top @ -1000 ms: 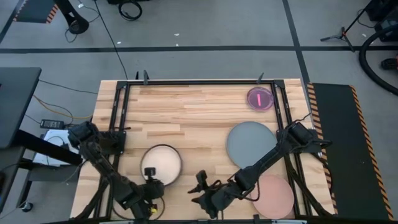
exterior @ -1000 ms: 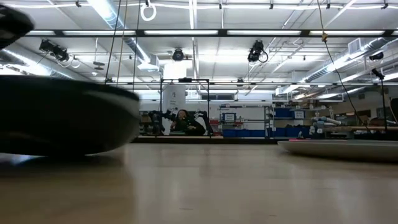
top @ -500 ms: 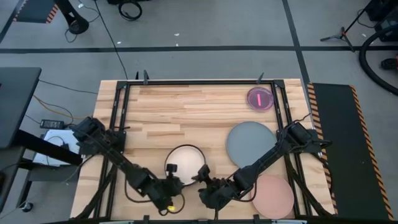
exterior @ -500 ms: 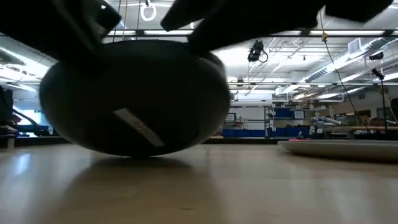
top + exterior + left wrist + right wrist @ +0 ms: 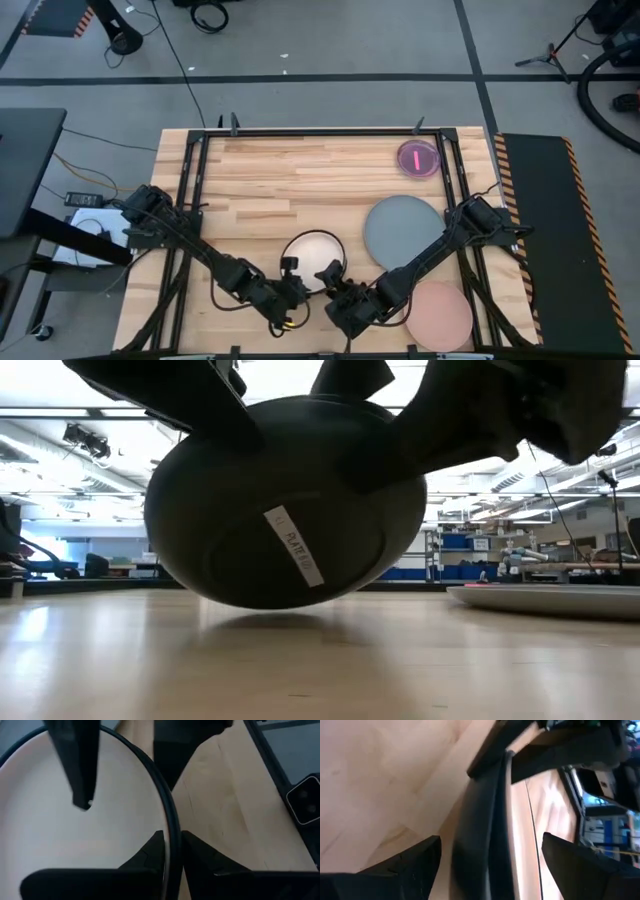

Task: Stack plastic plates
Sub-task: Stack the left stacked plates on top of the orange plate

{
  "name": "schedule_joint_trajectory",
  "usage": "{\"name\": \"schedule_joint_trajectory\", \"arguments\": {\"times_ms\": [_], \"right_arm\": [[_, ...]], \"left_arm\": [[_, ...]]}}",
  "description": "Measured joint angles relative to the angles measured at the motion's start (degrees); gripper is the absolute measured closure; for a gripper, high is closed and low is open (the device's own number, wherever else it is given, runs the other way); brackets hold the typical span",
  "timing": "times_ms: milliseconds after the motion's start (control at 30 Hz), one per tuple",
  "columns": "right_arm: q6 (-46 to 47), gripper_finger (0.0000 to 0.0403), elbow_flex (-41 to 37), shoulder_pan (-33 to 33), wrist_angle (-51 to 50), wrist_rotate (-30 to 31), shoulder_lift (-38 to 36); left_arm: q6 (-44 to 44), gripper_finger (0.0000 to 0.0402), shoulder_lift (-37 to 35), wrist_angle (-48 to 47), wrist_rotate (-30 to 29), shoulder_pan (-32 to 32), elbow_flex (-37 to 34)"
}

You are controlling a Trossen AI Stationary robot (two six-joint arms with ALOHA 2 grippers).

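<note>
The pink plate [image 5: 440,315] lies on my right gripper's side, so that gripper should take the cream-faced plate's free rim [image 5: 487,835] from my left gripper's hold and stack it there.
A cream-faced plate with a dark rim and dark underside [image 5: 312,258] is held near the table's near edge, between my two grippers. My left gripper [image 5: 292,280] is shut on its near-left rim. My right gripper [image 5: 335,282] is open at the plate's near-right rim [image 5: 485,820], one finger on either side of it, touching nothing that I can see. The low view shows the plate's dark underside [image 5: 290,510], tilted, with a white label. I cannot tell whether its lowest edge rests on the table. My left gripper pinches the plate's rim [image 5: 170,851] between its two fingers, one on the cream upper face and one on the dark underside. The fingers come slanting down from the table's near-left side. The plate is tilted in the hold, underside toward the near edge.
A large grey plate [image 5: 403,232] lies at the right, a pink plate [image 5: 440,313] near the right front corner, and a small red-pink plate [image 5: 418,158] at the far right. The bare wood of the table [image 5: 290,190] lies beyond the held plate.
My left gripper has carried the cream plate toward the table's right edge and a little up, and has turned. The plate has gone from being held left of centre to being tipped up between the two grippers. My right gripper has turned and come to stand about the plate's rim.
</note>
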Motion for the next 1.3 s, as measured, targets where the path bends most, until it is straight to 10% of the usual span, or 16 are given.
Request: {"name": "schedule_joint_trajectory", "arguments": {"times_ms": [533, 967, 1300], "right_arm": [[4.2, 0.0061, 0.0, -3.4, -1.7, 4.4, 0.0], [6.1, 0.0268, 0.0, -3.0, -4.3, 3.0, 0.0], [10.2, 0.027, -0.1, -3.2, -4.5, -0.8, 0.0]], "left_arm": [[4.9, 0.0347, -2.3, 0.1, -1.7, 1.6, 0.0], [4.7, 0.0346, -4.6, -3.0, -0.7, 1.3, 0.1], [-1.4, 0.0254, -8.0, -11.5, -1.3, -0.2, 0.1]]}}
